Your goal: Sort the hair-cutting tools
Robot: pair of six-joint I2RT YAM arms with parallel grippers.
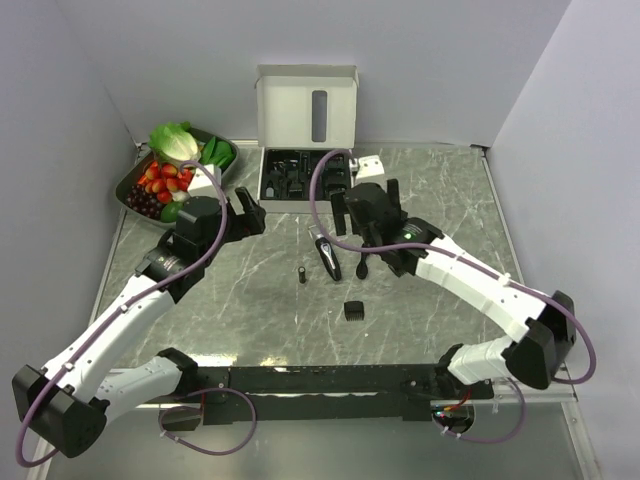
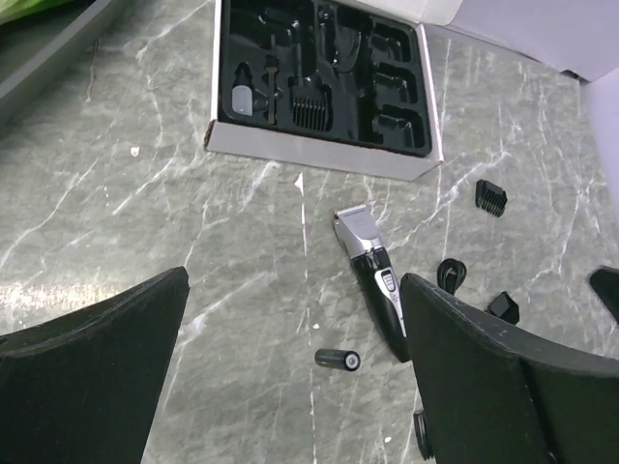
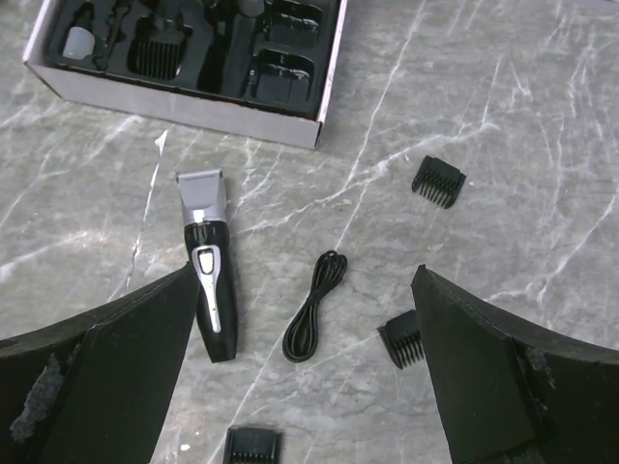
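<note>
The clipper is clear of the cord and its narrow width lines up with my fingers, so my right gripper should carry on going to its black body [image 1: 324,245] and close.
The black-and-silver hair clipper [image 1: 327,256] lies on the marble table; it also shows in the left wrist view [image 2: 375,280] and the right wrist view [image 3: 210,261]. A short black cylinder [image 1: 301,273] [image 2: 338,360] lies to its left. A coiled black cord [image 3: 314,307] and three black comb guards [image 3: 438,181] [image 3: 401,338] [image 3: 251,447] lie to its right. My left gripper [image 1: 250,212] [image 2: 293,290] is open and empty above the table, left of the clipper. My right gripper [image 1: 368,200] [image 3: 303,275] is open and empty above the cord.
The open white box with a black moulded insert [image 1: 290,175] [image 2: 319,82] [image 3: 193,48] holds several attachments; its lid [image 1: 308,105] stands upright. A tray of vegetables and fruit [image 1: 135,185] sits at the far left.
</note>
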